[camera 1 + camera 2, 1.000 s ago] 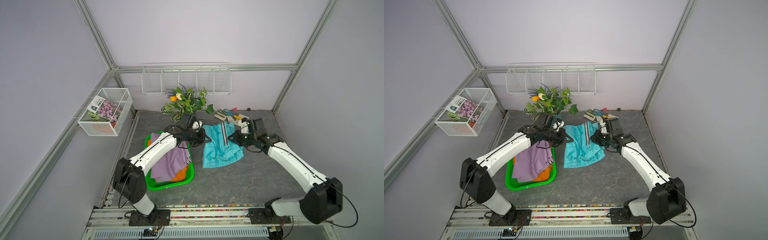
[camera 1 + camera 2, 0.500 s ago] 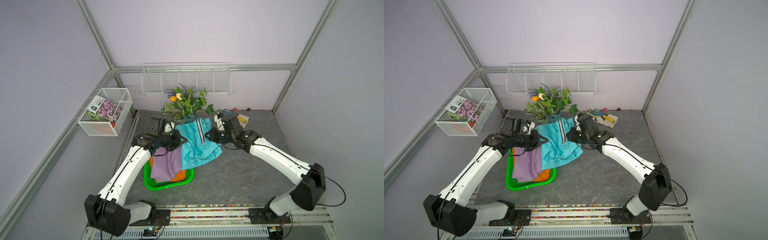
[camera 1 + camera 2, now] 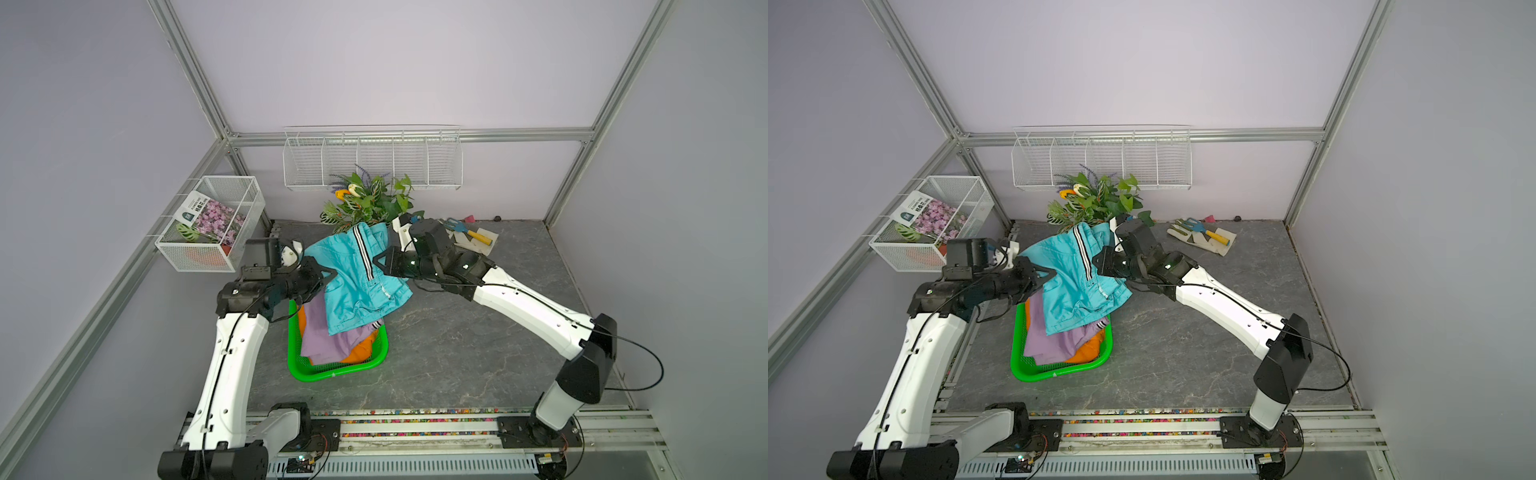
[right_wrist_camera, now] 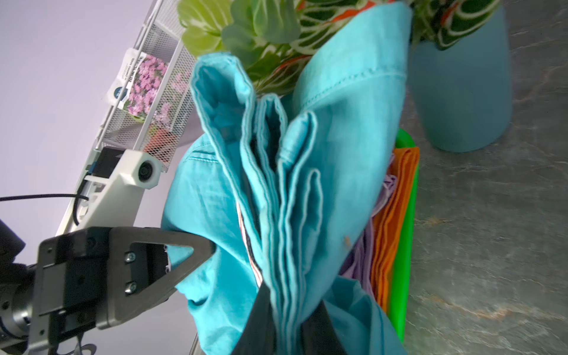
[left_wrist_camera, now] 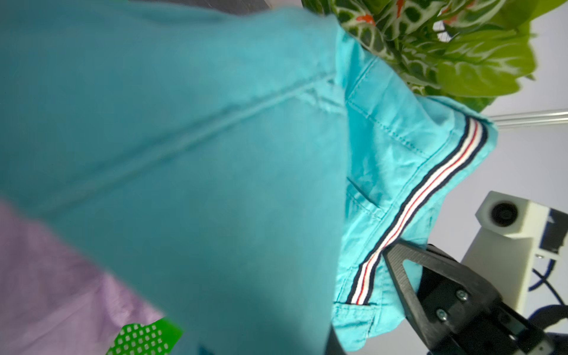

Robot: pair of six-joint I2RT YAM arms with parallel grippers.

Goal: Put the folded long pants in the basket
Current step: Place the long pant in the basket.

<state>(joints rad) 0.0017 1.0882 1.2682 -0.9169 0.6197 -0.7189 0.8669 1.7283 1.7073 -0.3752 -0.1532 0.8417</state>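
Observation:
The teal pants are hanging folded and wide, with their lower edge (image 3: 349, 325) over the lilac pants, so my left gripper should keep lowering them until they lie in the green basket (image 3: 332, 347).
The teal pants (image 3: 353, 282) (image 3: 1071, 286) with a black-and-white side stripe hang in the air between my two grippers, and their lower edge droops over the far end of the green basket (image 3: 332, 374) (image 3: 1054, 372). My left gripper (image 3: 328, 274) is shut on their left edge and my right gripper (image 3: 376, 259) (image 4: 290, 319) on the right edge, where the folded layers sit pinched between its dark fingers (image 4: 261, 316). In the left wrist view teal cloth (image 5: 184, 153) covers my own jaws. Lilac pants (image 3: 324, 340) and orange pants (image 3: 361, 353) lie in the basket.
A potted plant (image 3: 370, 203) in a blue pot (image 4: 461, 92) stands just behind the lifted pants. White gloves with a small trowel (image 3: 473, 241) lie at the back right. A white wire box basket (image 3: 212, 224) and a long wire rack (image 3: 372, 162) hang on the walls.
Both arms have lifted the teal pants off the table and carried them left, from beside the basket to above its far end. Both grippers have stayed shut on them.

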